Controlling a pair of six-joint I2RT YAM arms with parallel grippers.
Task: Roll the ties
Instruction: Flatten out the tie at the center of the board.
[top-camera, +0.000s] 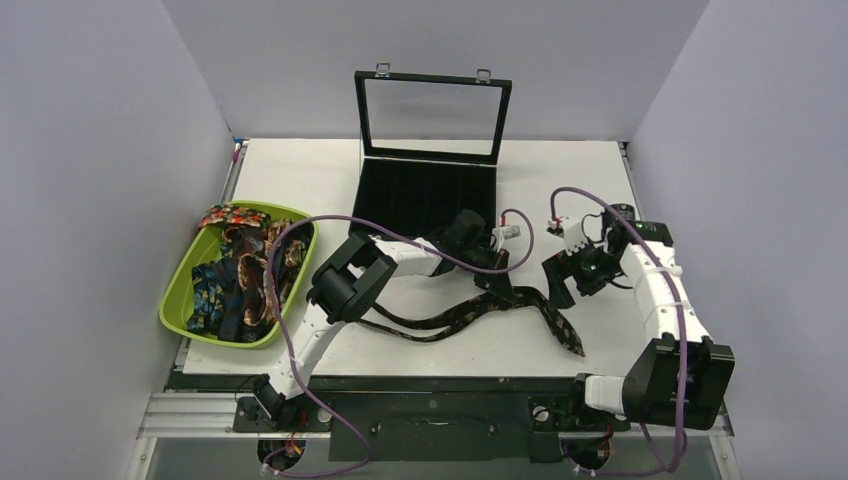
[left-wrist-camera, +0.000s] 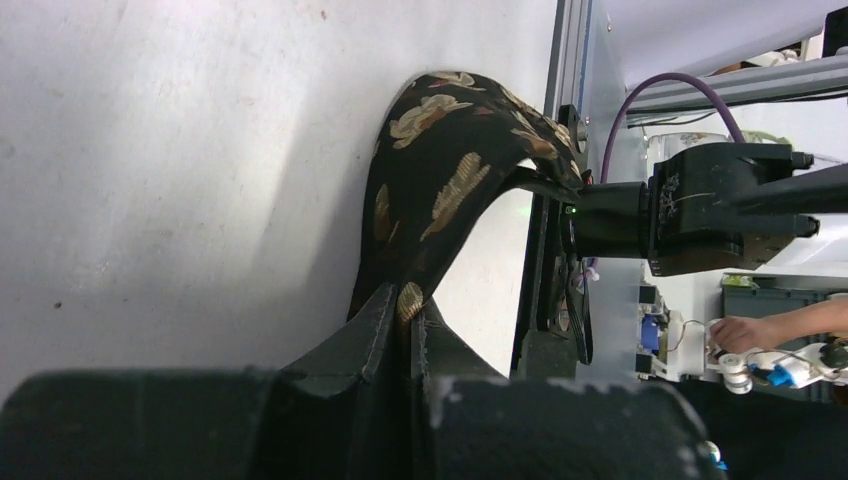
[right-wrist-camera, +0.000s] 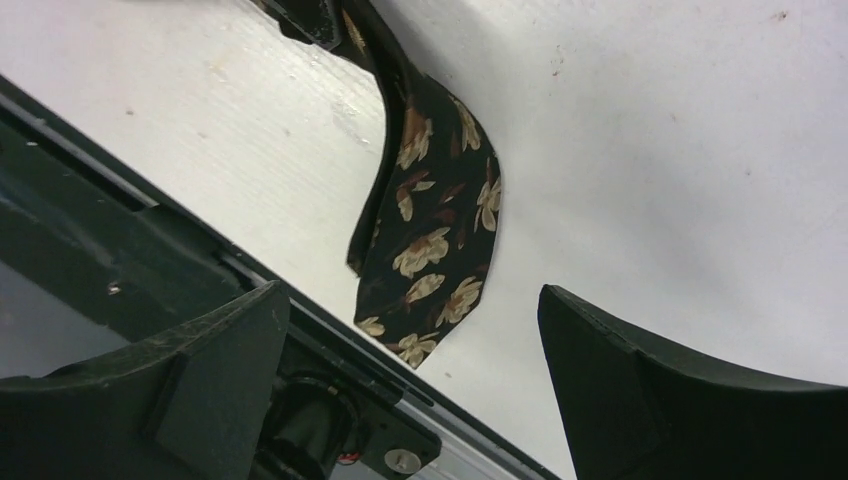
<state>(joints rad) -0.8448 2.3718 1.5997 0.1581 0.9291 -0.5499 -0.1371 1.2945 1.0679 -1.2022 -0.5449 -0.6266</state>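
The tie bends (top-camera: 536, 296) beyond my left gripper, and the tie's tip slants toward the front edge. My right gripper should grab the wide end (top-camera: 568, 337) and pull the tie straight.
A dark tie with tan-gold florals (top-camera: 455, 318) lies across the front middle of the table, its wide end (top-camera: 568, 338) near the front edge. My left gripper (top-camera: 487, 268) is shut on this tie; in the left wrist view the tie (left-wrist-camera: 440, 180) arches up from the closed jaws (left-wrist-camera: 410, 300). My right gripper (top-camera: 560, 282) is open and empty, hovering over the wide end (right-wrist-camera: 430, 250), which shows between its fingers (right-wrist-camera: 215, 345). Several more patterned ties (top-camera: 240, 275) lie heaped in a green bin.
The green bin (top-camera: 180, 290) stands at the left edge. An open black display case (top-camera: 425, 195) with its glass lid upright stands at the back centre. Purple cables loop over both arms. The table's front edge (right-wrist-camera: 330, 320) is just below the tie's tip.
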